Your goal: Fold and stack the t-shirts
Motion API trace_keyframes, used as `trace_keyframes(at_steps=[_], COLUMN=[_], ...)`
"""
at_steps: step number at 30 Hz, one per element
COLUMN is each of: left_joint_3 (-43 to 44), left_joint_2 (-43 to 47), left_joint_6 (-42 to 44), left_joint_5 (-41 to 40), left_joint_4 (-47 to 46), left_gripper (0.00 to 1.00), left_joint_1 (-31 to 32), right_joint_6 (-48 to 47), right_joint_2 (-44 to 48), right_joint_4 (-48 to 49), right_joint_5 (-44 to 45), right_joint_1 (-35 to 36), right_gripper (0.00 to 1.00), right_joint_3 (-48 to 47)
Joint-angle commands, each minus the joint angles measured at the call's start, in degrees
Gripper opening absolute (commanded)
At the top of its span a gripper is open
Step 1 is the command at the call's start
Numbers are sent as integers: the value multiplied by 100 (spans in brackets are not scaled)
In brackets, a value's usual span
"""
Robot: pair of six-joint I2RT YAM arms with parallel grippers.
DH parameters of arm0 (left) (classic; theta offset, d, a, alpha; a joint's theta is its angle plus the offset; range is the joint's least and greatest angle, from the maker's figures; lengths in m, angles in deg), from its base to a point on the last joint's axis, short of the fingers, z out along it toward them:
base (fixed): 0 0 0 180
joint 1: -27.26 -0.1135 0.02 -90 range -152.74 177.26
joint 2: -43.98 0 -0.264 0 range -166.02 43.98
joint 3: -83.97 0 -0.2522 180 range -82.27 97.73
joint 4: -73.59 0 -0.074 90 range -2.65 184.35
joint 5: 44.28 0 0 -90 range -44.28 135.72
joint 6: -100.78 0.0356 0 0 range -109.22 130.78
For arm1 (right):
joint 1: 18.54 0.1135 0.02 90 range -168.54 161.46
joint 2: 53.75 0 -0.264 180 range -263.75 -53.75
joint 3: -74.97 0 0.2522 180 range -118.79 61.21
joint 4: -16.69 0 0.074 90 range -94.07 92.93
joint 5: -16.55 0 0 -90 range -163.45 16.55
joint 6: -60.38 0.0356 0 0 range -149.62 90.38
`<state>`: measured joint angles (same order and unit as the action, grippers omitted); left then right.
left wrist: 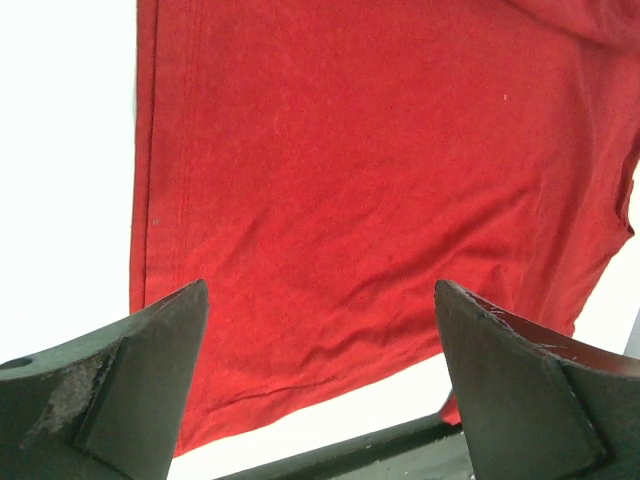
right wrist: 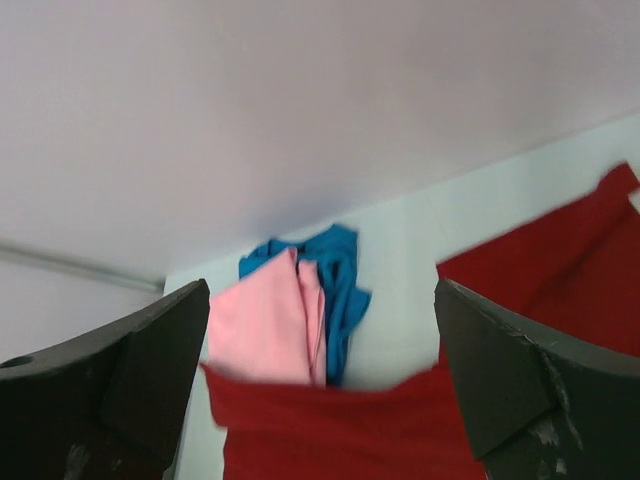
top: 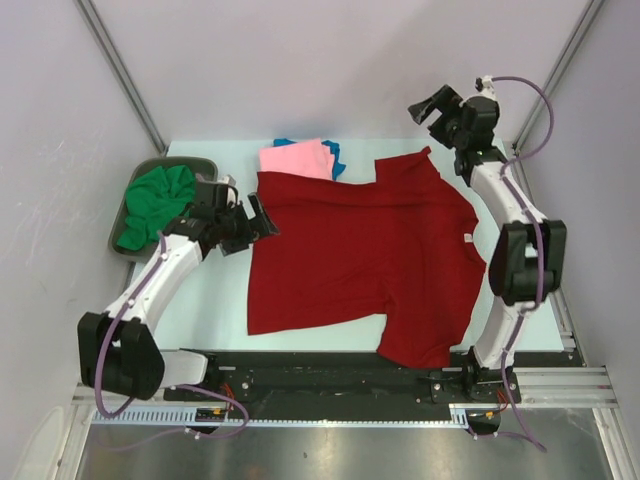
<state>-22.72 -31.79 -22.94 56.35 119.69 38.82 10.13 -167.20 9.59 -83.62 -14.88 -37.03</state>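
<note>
The dark red t-shirt's hem [top: 252, 285] is straight and clear of the tray. My left gripper should keep going along it until its fingers are on both sides of the near hem corner [top: 252, 329].
The dark red t-shirt [top: 360, 255] lies spread flat on the table, small white tag [top: 465, 237] at its collar on the right; it fills the left wrist view [left wrist: 380, 190] and shows in the right wrist view [right wrist: 400, 430]. A folded pink shirt [top: 297, 159] lies on a blue one [top: 333, 152] at the back, both in the right wrist view, pink [right wrist: 262, 325], blue [right wrist: 338, 280]. A green shirt [top: 155, 203] sits bunched in the tray. My left gripper [top: 262, 216] is open and empty at the red shirt's left edge. My right gripper [top: 432, 108] is open and empty, raised at the back right.
A grey metal tray [top: 122, 215] stands at the table's left edge holding the green shirt. Grey walls enclose the back and sides. A black rail [top: 330, 375] runs along the near edge, under the red shirt's lower sleeve.
</note>
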Motion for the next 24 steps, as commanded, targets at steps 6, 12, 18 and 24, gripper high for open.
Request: trace_keyframes(at_steps=[6, 12, 18, 24], left_joint_3=[-1277, -2271, -2771, -3494], left_joint_2=[1063, 1766, 2083, 2672], left_joint_6=[374, 50, -969, -1919], left_joint_5=[440, 545, 405, 71], left_joint_4=[325, 379, 642, 518], left_gripper=[100, 99, 94, 91], left_joint_1=[-39, 83, 769, 937], right_joint_6=[-758, -487, 15, -37], right_joint_2=[2896, 4760, 6306, 6713], right_joint_4=[-2659, -3768, -4119, -4322], right_joint_5=[1207, 1711, 1993, 1985], right_joint_1=[398, 1355, 2270, 2534], right_gripper=[100, 100, 100, 100], right_joint_3=[2175, 3807, 4752, 4875])
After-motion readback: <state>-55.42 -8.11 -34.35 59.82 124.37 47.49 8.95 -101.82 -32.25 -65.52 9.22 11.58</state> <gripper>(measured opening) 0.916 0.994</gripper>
